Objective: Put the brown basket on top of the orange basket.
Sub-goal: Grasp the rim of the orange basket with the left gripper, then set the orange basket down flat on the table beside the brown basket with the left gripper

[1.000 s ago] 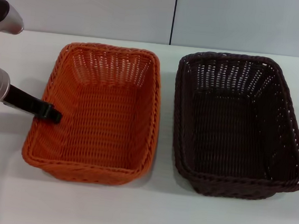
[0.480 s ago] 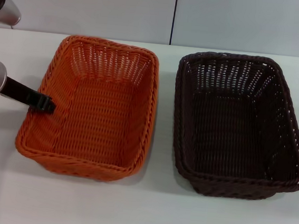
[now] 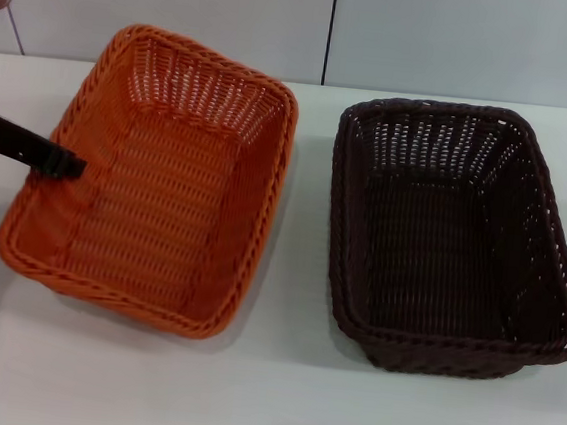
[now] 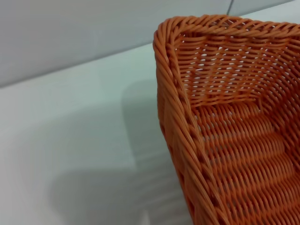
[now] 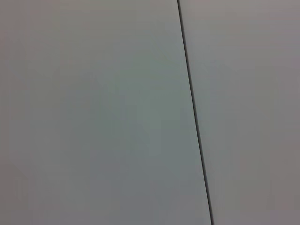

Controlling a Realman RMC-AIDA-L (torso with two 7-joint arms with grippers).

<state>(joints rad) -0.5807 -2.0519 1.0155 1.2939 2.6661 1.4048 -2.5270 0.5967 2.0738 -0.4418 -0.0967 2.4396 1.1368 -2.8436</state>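
Note:
The orange basket (image 3: 155,190) points crookedly at the wall, far from the table's middle, so my left gripper should turn it crosswise and place it beside the brown basket.
The orange basket (image 3: 154,200) is at the left of the white table, turned askew, with its left side raised. My left gripper (image 3: 65,164) reaches in from the left edge and is shut on the basket's left rim. The left wrist view shows that rim and a corner of the orange basket (image 4: 225,131) up close above the table. The brown basket (image 3: 441,248) rests flat on the table at the right, apart from the orange one. My right gripper is out of view; its wrist view shows only a wall.
The white table (image 3: 286,394) runs across the front and between the baskets. A pale wall with a dark vertical seam (image 3: 329,31) stands behind the table.
The left gripper has drawn back to the left and up. The orange basket has moved left with it, turned askew and tilted. The brown basket has not moved.

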